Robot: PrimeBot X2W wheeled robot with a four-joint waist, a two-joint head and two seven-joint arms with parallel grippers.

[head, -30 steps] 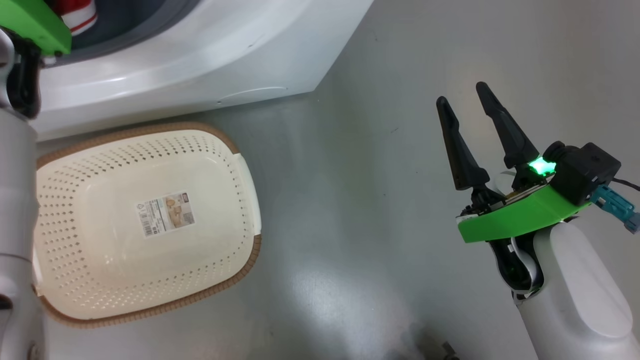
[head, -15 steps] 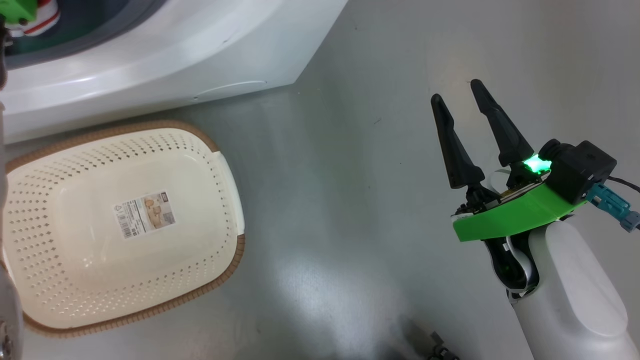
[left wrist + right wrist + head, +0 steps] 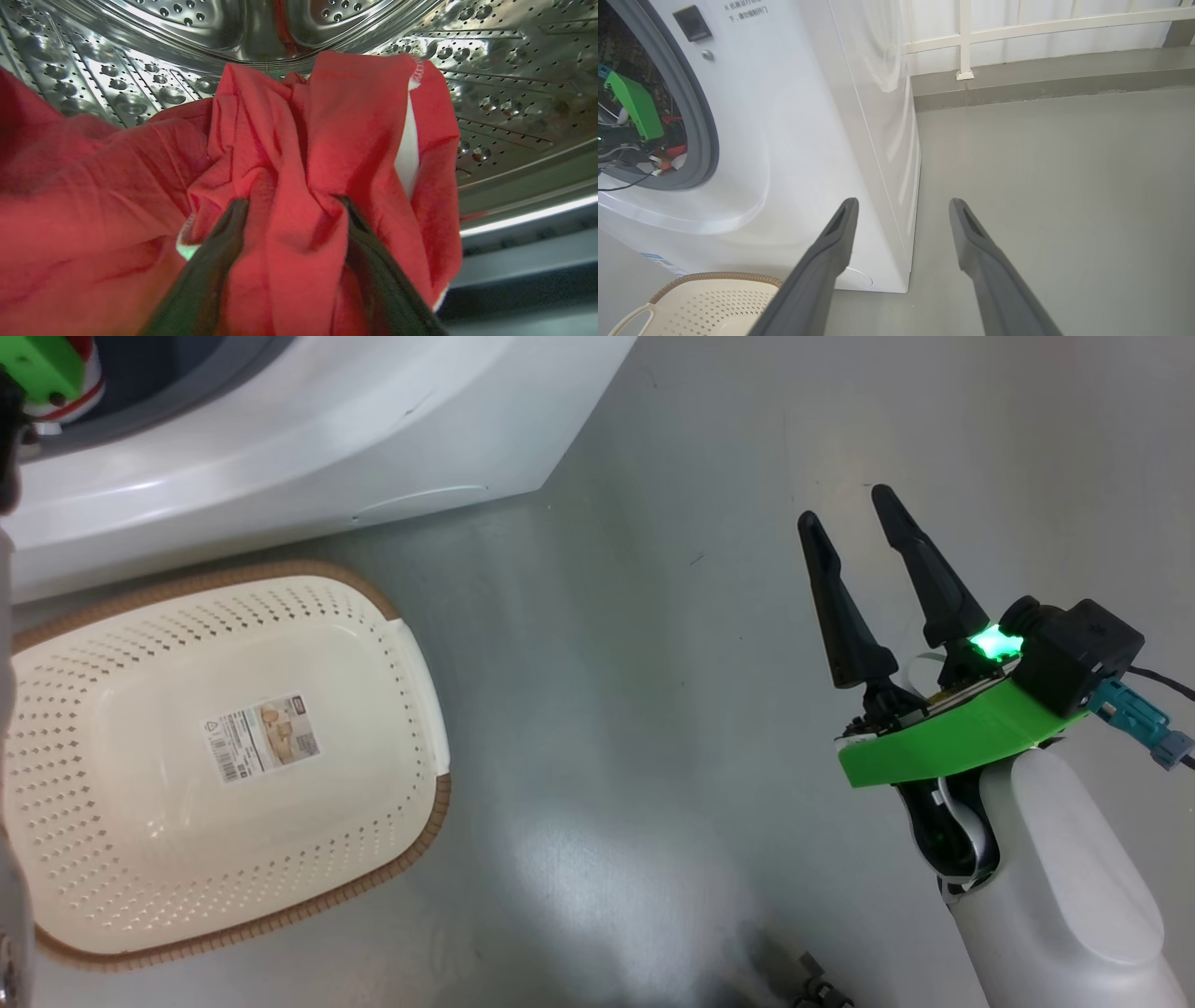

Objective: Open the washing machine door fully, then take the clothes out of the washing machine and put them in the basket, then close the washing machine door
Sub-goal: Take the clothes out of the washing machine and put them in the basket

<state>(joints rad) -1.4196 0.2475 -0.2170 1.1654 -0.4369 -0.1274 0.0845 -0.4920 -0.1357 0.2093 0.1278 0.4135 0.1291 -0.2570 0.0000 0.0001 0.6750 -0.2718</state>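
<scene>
White edging [image 3: 185, 241] separates the bunched fold [image 3: 288, 215] from the wider red fabric. The fold will come out when I pull, and that fabric will stay behind.
Inside the washing machine's [image 3: 327, 420] steel drum [image 3: 140, 65], my left gripper [image 3: 292, 201] is open. Its two dark fingers straddle a bunched fold of the clothes [image 3: 355, 116], red fabric with white edging. From the head, the left wrist's green mount [image 3: 37, 364] is at the drum opening beside a red and white striped bit of the clothes [image 3: 91, 378]. The cream basket [image 3: 140, 821] stands empty on the floor in front of the machine. My right gripper [image 3: 844, 505] hangs open over bare floor, right of the basket. The washing machine door is out of view.
The right wrist view looks past the right gripper [image 3: 903, 203] at the washing machine's front corner [image 3: 896, 186], the grey door ring [image 3: 703, 140] and the basket rim [image 3: 719, 277]. A white railing [image 3: 966, 42] stands on a low kerb behind the grey floor [image 3: 1064, 186].
The head camera has swung, sliding the basket and machine leftward in the picture. The left wrist stays at the drum opening. The right gripper stays open in the same spot.
</scene>
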